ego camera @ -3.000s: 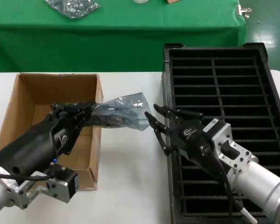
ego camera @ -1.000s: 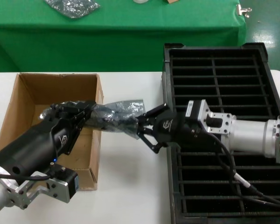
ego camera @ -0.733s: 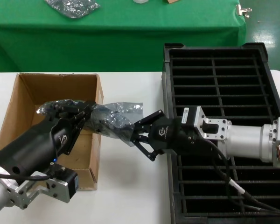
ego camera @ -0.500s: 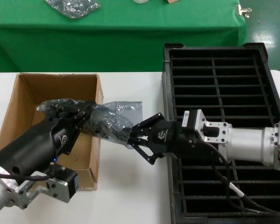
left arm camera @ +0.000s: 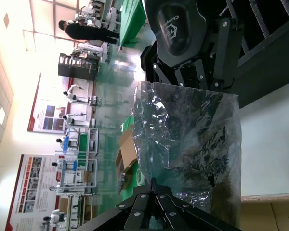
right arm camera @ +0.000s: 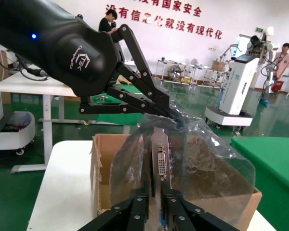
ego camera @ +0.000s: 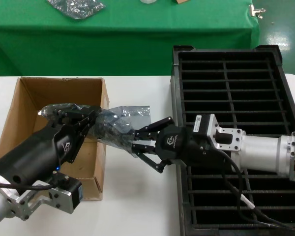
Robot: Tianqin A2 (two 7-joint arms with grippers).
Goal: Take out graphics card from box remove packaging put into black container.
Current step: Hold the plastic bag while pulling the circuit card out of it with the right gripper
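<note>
Only the near end of the graphics card's bracket (right arm camera: 161, 182) is in my right gripper, so next the gripper opens and reaches deeper into the packaging (ego camera: 115, 132) before it pulls.
My left gripper (ego camera: 88, 117) hovers over the brown box (ego camera: 29, 98), shut on one end of the grey-blue packaging (ego camera: 120, 120); in the left wrist view its fingertips (left arm camera: 154, 182) pinch the film. The bag hangs level between both arms, above the box's right wall and the table. My right gripper (ego camera: 136, 146) reaches from the black tray (ego camera: 226, 64) into the bag's open end. In the right wrist view its fingers (right arm camera: 158, 202) stand open on either side of the graphics card's silver bracket (right arm camera: 161, 161), inside the packaging (right arm camera: 207, 159). The card itself is only a dark shape (ego camera: 110, 132) through the film.
White table (ego camera: 137, 196) lies under both arms, between box and tray. A green-covered table (ego camera: 137, 34) stands behind, with another wrinkly silver-grey bag (ego camera: 76, 7) on it. The right forearm (ego camera: 255, 150) lies across the tray's middle slots.
My right gripper has swung from over the tray leftward to the bag's open end and brought its open fingers to either side of the card. The bag has bunched slightly. The left arm has barely moved.
</note>
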